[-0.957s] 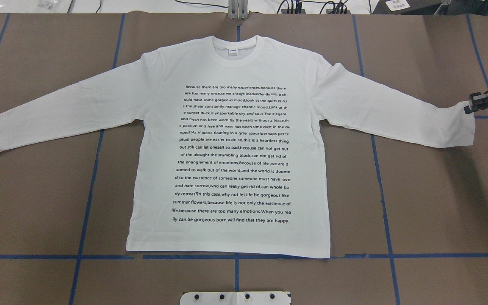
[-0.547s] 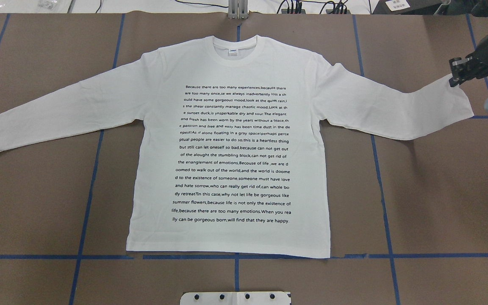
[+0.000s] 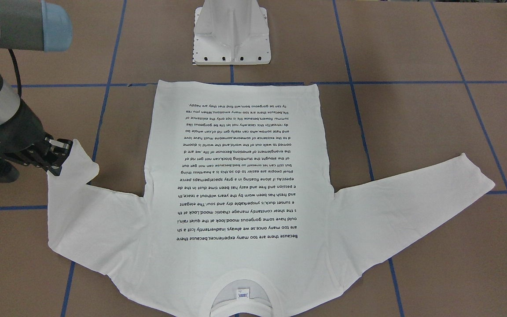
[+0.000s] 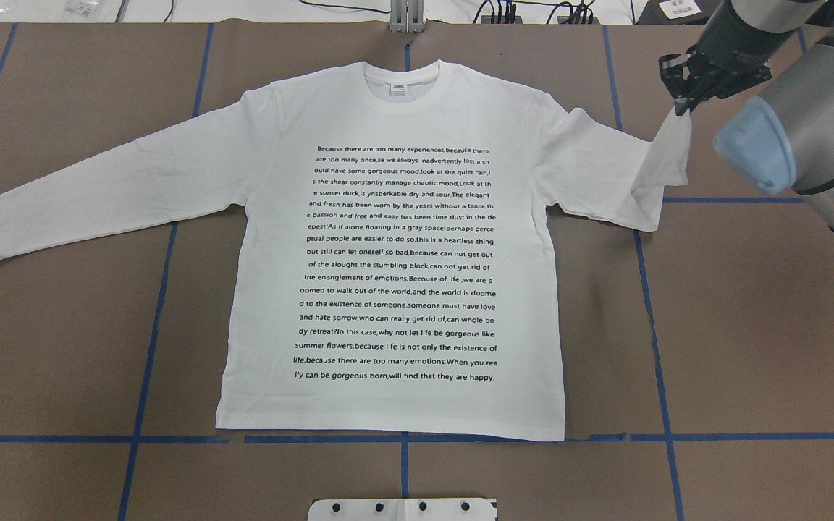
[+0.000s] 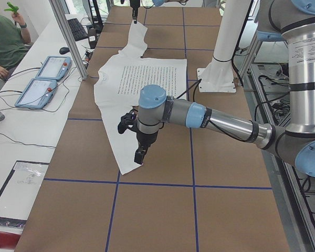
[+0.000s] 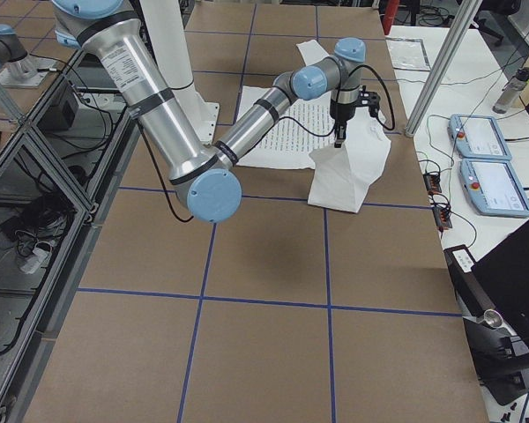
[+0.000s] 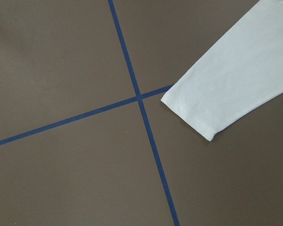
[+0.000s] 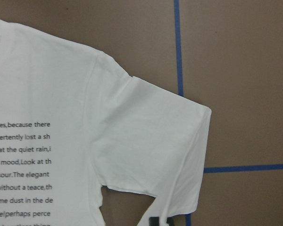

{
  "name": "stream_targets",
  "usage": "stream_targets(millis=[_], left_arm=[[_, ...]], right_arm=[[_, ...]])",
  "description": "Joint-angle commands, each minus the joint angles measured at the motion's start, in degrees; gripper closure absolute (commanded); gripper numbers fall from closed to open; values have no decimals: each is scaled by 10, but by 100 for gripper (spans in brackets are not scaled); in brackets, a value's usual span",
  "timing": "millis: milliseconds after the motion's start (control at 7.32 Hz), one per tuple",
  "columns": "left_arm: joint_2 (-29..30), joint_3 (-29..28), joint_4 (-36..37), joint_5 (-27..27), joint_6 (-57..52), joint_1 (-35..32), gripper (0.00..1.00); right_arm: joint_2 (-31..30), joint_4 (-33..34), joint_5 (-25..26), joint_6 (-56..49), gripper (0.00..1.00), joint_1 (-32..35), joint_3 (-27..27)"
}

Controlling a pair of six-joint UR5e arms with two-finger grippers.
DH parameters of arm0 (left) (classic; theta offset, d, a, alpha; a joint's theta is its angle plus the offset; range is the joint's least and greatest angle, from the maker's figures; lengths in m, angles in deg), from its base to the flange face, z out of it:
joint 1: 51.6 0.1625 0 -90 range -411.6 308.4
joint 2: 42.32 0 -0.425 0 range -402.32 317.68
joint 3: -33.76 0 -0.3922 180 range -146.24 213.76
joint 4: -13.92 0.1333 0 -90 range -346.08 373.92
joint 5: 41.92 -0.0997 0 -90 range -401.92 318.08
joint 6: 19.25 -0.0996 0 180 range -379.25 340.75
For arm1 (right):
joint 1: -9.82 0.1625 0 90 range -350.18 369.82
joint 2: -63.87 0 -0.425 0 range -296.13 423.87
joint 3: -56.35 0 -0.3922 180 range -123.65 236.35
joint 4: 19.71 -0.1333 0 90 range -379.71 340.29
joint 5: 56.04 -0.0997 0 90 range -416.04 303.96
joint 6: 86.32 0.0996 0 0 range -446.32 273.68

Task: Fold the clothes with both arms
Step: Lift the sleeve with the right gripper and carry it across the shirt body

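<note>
I keep moving the cuff across until it gets to the opposite armpit, because my right gripper is holding the sleeve by its cuff and the chest is lying flat.
The clothes are one white long-sleeved T-shirt [image 4: 388,116] with black text, lying flat and face up on the brown table, collar at the far side. My right gripper [image 4: 681,108] is shut on the cuff of the shirt's right sleeve [image 4: 667,155], which hangs lifted and bent back at the elbow. The front-facing view shows this gripper [image 3: 60,155] pinching the cuff. The left sleeve [image 4: 62,199] lies stretched out flat. My left gripper [image 5: 140,155] hovers above its cuff [image 7: 217,99], wide open.
The white pedestal base [image 3: 231,39] stands at the shirt's hem side. Blue tape lines [image 4: 149,347] grid the table. Beyond the far edge a side bench holds teach pendants [image 5: 42,79], cables and aluminium posts [image 5: 68,37]. A seated person [image 5: 5,42] is there.
My right gripper has carried the right sleeve's cuff up off the table, toward the far side and inward toward the shirt's body. The sleeve now bends at the elbow.
</note>
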Motion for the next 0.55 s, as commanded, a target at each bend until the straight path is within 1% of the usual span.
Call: stream_targets(millis=[0,137,273,410], left_arm=[[0,0,0,1,1,0,0],[-1,0,1,1,1,0,0],[-1,-1,1,1,1,0,0],[-1,-1,1,1,1,0,0]], right_arm=[[102,3,3,33,100,-18,-68],[157,-1,17,68,100,-42,-114],[223,-4,46,88,100,-69,-179],[281,-9,62,111,100,-96,-248]])
